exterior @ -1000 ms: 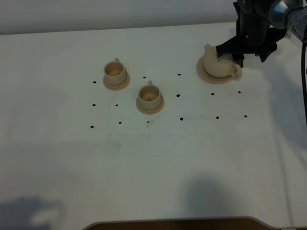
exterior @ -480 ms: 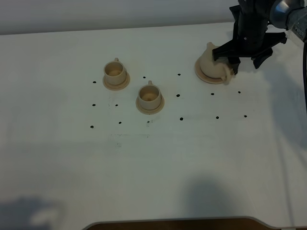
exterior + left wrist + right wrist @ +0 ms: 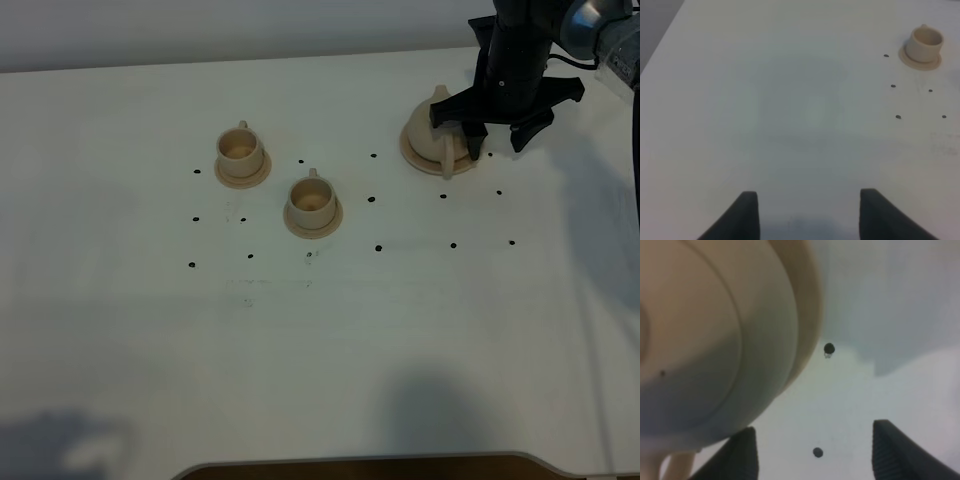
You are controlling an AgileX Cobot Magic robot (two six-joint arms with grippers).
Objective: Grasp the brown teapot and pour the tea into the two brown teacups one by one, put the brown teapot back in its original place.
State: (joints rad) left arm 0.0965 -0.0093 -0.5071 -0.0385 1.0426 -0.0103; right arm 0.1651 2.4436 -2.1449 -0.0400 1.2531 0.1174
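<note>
Next, my right gripper moves toward the handle [image 3: 448,160] of the brown teapot and gets its open fingers on both sides of it before closing, because the white table [image 3: 498,140] beside that handle is between them now.
The brown teapot [image 3: 434,132] sits on its wide saucer [image 3: 411,150] at the back right, its loop handle [image 3: 447,163] facing the front. My right gripper [image 3: 497,146] hangs just right of the pot, open and empty, one finger close beside the handle. In the right wrist view the teapot [image 3: 705,340] fills the side and the open gripper [image 3: 812,452] frames bare table. Two brown teacups on saucers stand left of centre, one [image 3: 240,150] further back, one [image 3: 311,202] nearer. My left gripper [image 3: 807,215] is open and empty; a teacup [image 3: 924,44] lies far ahead.
Small black dots [image 3: 371,199] mark the white table [image 3: 320,330] in a grid between the cups and the teapot. The table's front edge [image 3: 360,462] shows at the bottom, the back edge just behind the teapot. The left arm is out of the exterior view.
The right gripper has moved left. The teapot and its saucer have slid a little left, and the pot has turned so its handle faces the front instead of right.
</note>
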